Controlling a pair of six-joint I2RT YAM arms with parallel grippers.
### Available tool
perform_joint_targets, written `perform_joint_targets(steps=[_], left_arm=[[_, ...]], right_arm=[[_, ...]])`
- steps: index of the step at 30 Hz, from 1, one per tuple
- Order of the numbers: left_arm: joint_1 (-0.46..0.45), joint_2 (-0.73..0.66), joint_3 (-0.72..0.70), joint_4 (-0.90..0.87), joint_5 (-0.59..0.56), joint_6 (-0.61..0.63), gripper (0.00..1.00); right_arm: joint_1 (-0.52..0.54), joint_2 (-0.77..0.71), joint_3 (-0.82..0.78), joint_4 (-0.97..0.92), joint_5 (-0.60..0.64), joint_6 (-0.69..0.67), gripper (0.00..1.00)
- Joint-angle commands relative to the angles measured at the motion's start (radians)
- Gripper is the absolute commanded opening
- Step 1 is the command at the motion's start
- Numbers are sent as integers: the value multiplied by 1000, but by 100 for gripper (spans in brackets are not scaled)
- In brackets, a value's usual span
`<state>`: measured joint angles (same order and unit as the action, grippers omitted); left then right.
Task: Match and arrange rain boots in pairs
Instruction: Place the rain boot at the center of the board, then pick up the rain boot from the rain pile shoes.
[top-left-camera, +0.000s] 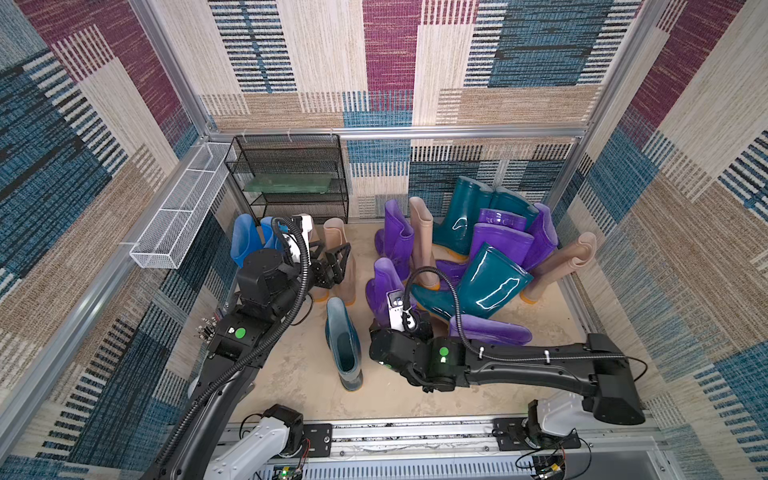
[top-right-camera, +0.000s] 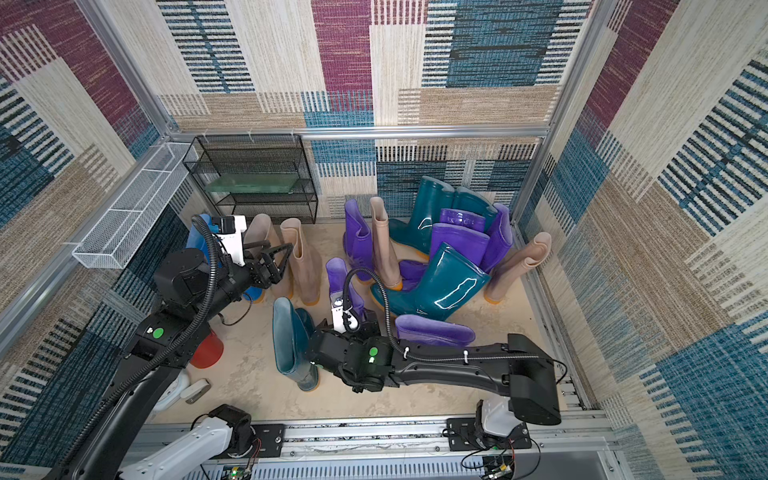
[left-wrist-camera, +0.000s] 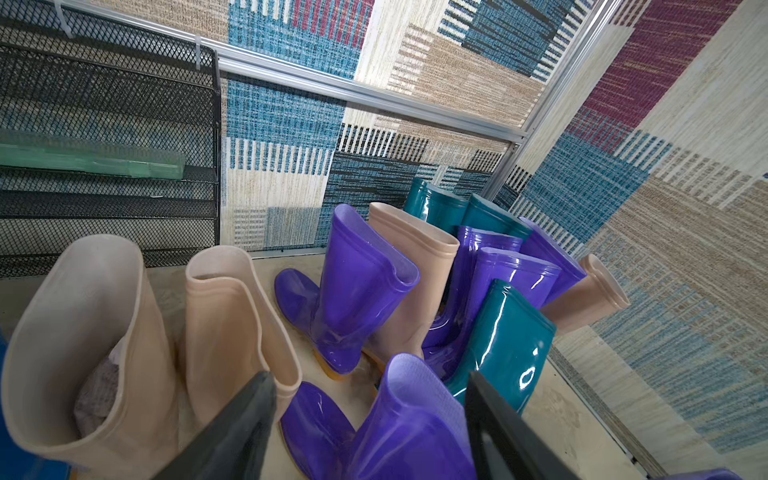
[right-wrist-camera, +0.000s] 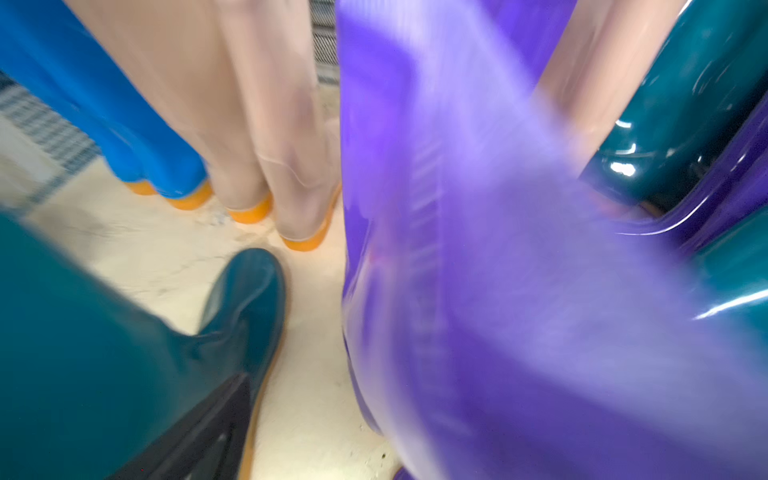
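Note:
The purple boot (top-left-camera: 494, 243) behind the big teal boot has its rim free. My right gripper keeps moving toward that rim (top-left-camera: 512, 229) until it closes there.
Rain boots stand and lie on the beige floor. Two bright blue boots (top-left-camera: 245, 241) and two upright beige boots (top-left-camera: 338, 249) are at the left. My left gripper (left-wrist-camera: 370, 415) hovers open beside the beige pair, with nothing between its fingers (left-wrist-camera: 237, 428). A dark teal boot (top-left-camera: 343, 349) stands alone in the middle. Beside it is a purple boot (top-left-camera: 384, 286), blurred in the right wrist view. My right gripper (right-wrist-camera: 382, 399) is open low between these two; one dark finger (right-wrist-camera: 208, 428) shows by the teal boot (right-wrist-camera: 104, 353), the other is hidden.
Purple, beige and teal boots are heaped at the right, with a big teal one (top-left-camera: 490, 282) on top and a purple one (top-left-camera: 490, 330) standing in front. A black mesh rack (top-left-camera: 291, 174) and a white wire basket (top-left-camera: 178, 208) line the back left. A red object (top-right-camera: 208, 351) sits under the left arm.

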<state>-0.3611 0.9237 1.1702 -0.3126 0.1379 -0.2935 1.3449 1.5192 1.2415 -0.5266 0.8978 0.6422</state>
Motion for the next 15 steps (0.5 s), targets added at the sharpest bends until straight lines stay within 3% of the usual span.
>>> perform_joint_targets(steps=[1, 4, 7, 12, 15], left_arm=[[0, 18, 28, -2, 28, 1, 74], [-1, 47, 60, -5, 39, 4, 74], [0, 79, 81, -3, 63, 8, 74], [-4, 140, 89, 39, 191, -13, 72], [-18, 164, 101, 56, 237, -6, 71]], right_arm=[[-3, -68, 52, -117, 82, -59, 99], [-81, -158, 77, -26, 108, -267, 99], [-334, -223, 114, 16, -3, -339, 98], [-805, -313, 6, 156, -305, -299, 100], [-1013, -328, -71, 241, -445, -258, 100]])
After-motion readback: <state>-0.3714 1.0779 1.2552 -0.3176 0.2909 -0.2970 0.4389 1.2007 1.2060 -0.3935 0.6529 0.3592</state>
